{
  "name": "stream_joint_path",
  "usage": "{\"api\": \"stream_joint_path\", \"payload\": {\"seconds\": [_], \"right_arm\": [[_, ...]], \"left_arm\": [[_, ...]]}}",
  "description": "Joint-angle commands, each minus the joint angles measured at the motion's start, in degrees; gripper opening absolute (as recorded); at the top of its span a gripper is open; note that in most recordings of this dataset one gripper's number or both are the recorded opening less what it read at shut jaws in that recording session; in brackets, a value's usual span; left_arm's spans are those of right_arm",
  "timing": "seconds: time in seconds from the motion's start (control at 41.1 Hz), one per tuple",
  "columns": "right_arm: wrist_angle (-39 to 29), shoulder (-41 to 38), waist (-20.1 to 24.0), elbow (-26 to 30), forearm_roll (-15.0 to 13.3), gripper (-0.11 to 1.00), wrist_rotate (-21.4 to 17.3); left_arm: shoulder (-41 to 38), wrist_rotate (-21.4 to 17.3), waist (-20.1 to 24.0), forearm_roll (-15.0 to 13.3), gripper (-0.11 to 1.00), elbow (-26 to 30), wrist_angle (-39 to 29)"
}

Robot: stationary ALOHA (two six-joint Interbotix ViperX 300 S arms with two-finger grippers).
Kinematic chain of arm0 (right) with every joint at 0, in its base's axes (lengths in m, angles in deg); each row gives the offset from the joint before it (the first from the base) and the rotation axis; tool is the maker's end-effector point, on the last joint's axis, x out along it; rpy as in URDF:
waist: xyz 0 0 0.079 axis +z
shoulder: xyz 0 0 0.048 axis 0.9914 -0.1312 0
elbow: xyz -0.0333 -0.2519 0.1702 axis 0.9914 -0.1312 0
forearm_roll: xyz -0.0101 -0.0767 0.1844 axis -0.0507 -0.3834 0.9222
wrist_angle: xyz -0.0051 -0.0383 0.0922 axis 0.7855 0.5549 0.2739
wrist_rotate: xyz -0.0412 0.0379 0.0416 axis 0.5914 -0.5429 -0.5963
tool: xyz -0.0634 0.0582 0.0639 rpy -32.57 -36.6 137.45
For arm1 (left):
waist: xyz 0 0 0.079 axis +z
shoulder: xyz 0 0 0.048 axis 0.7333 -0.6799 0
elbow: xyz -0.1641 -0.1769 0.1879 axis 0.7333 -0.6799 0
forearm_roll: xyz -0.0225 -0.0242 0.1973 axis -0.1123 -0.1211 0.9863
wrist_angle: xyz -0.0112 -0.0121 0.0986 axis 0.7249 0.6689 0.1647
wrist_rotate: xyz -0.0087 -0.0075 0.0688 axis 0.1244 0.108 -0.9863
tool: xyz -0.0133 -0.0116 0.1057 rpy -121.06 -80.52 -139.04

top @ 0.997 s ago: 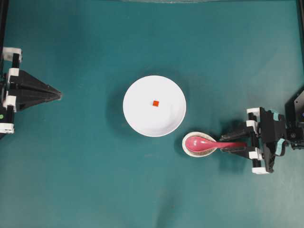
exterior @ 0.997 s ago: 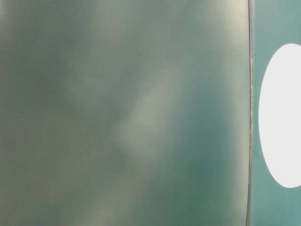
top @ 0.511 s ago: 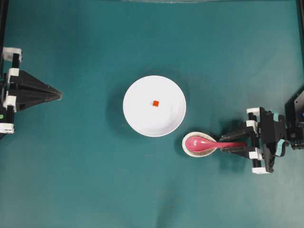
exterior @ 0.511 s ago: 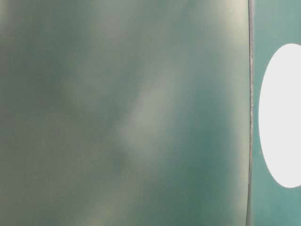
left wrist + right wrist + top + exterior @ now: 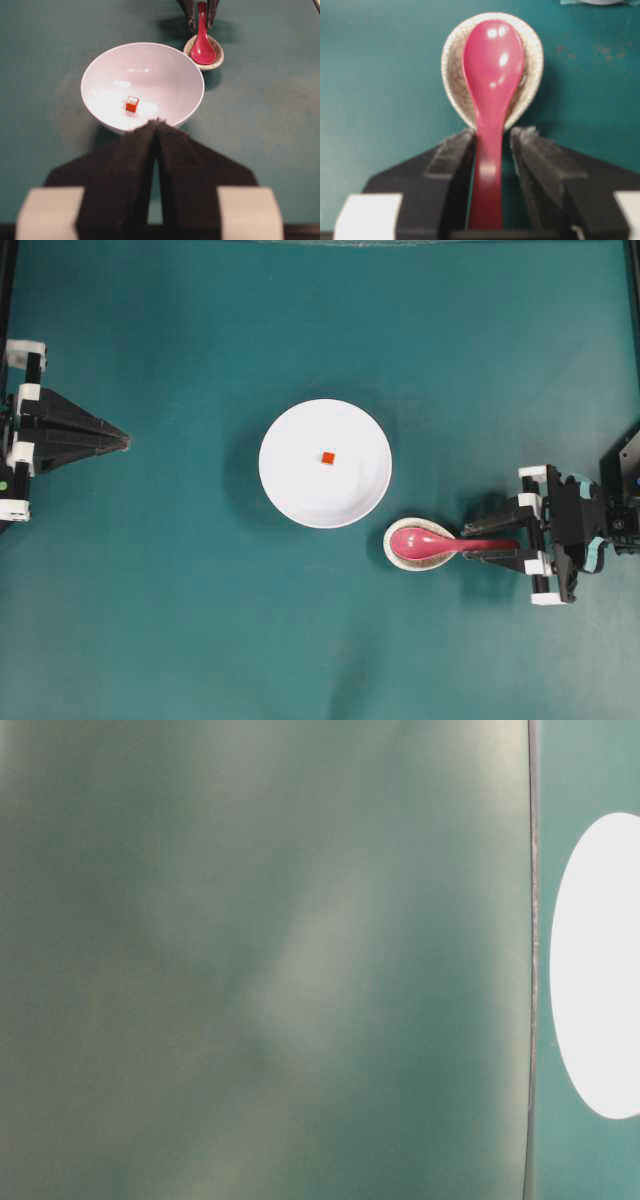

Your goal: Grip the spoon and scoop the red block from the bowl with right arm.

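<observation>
I expect the red block point(image 5: 328, 457) to slide to the bowl's curved side point(image 5: 267, 454) when I push the pink spoon under the block, because it sits in the middle of the bowl, clear of that side.
The pink spoon point(image 5: 415, 541) lies with its scoop in a speckled rest point(image 5: 440, 558), handle pointing right. My right gripper point(image 5: 478, 542) is open and straddles the handle. In the right wrist view the spoon point(image 5: 492, 65) runs between the fingers point(image 5: 452, 155), close to the left one, with a strip of table showing beside the right one. The red block point(image 5: 327, 457) sits in the white bowl point(image 5: 300, 495). My left gripper point(image 5: 125, 442) is shut at the far left. The left wrist view shows its closed tips point(image 5: 157, 121) before the bowl point(image 5: 170, 70) and block point(image 5: 132, 104).
The speckled oval rest point(image 5: 452, 75) stands just right of the bowl's lower edge on the teal table. The table-level view is mostly a blur, with only a white oval of the bowl point(image 5: 600, 970) at its right edge.
</observation>
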Motion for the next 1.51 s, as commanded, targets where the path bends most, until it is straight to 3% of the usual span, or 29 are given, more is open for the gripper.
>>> {"api": "stream_joint_path", "payload": {"seconds": [0.0, 1.167, 1.483], "right_arm": [[0.44, 0.88, 0.09, 0.18, 0.18, 0.43, 0.09], [-0.88, 0.88, 0.0, 0.18, 0.18, 0.42, 0.09], [-0.79, 0.88, 0.0, 0.18, 0.0, 0.24, 0.09]], "left_arm": [[-0.53, 0.0, -0.18, 0.18, 0.01, 1.14, 0.35], [-0.44, 0.0, -0.09, 0.18, 0.01, 1.05, 0.35], [-0.44, 0.0, -0.09, 0.09, 0.01, 1.05, 0.35]]}}
